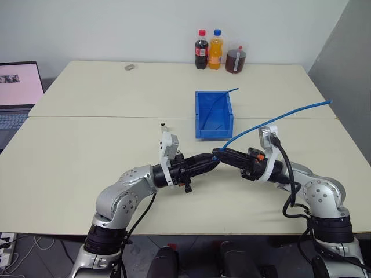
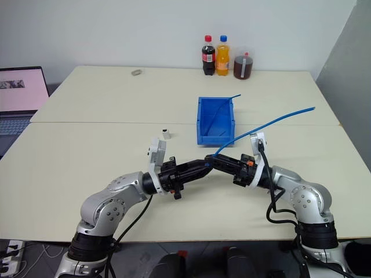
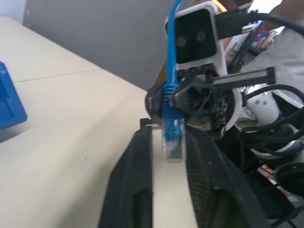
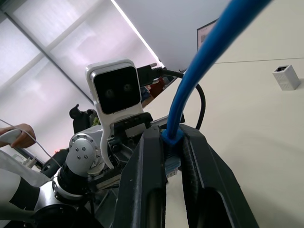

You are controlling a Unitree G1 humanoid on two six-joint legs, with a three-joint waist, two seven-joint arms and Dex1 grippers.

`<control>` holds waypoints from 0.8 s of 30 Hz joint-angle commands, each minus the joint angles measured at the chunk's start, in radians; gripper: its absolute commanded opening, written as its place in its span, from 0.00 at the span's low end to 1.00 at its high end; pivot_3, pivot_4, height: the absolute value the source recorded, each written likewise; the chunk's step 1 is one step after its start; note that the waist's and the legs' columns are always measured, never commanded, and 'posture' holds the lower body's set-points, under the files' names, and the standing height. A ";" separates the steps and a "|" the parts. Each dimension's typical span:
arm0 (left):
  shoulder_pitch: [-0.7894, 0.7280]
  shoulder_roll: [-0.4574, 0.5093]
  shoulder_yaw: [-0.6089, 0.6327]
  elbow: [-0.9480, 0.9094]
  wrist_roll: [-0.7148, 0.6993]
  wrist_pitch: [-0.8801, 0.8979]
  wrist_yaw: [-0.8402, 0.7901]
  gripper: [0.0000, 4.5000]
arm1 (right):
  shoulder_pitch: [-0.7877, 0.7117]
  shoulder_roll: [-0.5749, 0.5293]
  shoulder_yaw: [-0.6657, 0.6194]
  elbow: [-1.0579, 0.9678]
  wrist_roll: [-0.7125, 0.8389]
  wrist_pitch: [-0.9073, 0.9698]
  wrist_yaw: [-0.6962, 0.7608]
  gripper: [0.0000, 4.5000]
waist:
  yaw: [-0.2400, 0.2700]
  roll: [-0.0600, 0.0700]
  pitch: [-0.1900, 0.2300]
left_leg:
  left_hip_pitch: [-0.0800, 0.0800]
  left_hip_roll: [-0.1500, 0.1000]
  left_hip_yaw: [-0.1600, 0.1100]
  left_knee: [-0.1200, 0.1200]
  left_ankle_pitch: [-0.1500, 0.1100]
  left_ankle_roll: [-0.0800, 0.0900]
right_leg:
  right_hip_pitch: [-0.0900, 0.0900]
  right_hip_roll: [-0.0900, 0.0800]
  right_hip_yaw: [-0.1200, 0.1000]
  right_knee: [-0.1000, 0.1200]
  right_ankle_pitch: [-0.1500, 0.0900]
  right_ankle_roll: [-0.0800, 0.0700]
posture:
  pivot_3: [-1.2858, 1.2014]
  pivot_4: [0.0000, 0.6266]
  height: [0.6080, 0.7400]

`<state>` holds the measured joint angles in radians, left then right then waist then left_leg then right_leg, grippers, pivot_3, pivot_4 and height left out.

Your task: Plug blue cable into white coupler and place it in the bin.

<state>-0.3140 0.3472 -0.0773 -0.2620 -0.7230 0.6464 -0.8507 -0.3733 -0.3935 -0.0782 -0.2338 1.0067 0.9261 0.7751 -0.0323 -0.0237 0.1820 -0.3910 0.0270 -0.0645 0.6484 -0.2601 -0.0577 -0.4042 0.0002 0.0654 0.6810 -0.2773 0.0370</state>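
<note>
The clear plug [image 3: 174, 146] has a squared end, so the white coupler [image 1: 163, 128] will hang from it while I carry the blue cable, once it is pushed straight in.
My two grippers meet tip to tip above the near middle of the table. The right gripper [image 4: 172, 137] is shut on the blue cable [image 1: 279, 115] just behind its plug, and the cable arcs up and away to the right. The clear plug [image 3: 173, 138] sits between the fingers of my left gripper [image 1: 213, 159], which stand slightly apart with a gap on one side. The white coupler [image 1: 164, 125] stands alone on the table beyond the left wrist, held by nothing. The bin [image 1: 200, 119] lies further back, right of centre.
A second thin blue cable [image 1: 219, 99] lies in the bin, its end sticking out over the far rim. Two bottles [image 1: 208, 50] and a jar [image 1: 235, 60] stand at the far edge, with a small grey round object [image 1: 130, 67] to their left. A laptop [image 1: 16, 95] sits at far left.
</note>
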 commanded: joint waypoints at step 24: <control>0.166 -0.167 0.097 0.030 0.346 -0.289 0.492 0.92 | -0.183 -0.176 0.030 0.006 -0.304 -0.157 -0.058 0.03 | 0.003 0.000 0.000 | 0.000 0.000 0.002 -0.001 0.000 0.000 | -0.001 -0.001 0.002 -0.001 0.000 0.000 | 0.52 0.24 1.00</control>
<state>-0.1313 0.2059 0.0332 -0.2270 -0.4552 0.4233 -0.4529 -0.5300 -0.5804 -0.0912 -0.1570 0.7346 0.7827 0.7421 -0.0298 -0.0238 0.1820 -0.3909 0.0268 -0.0629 0.6478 -0.2601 -0.0577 -0.4047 -0.0007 0.0671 0.6805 -0.2772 0.0370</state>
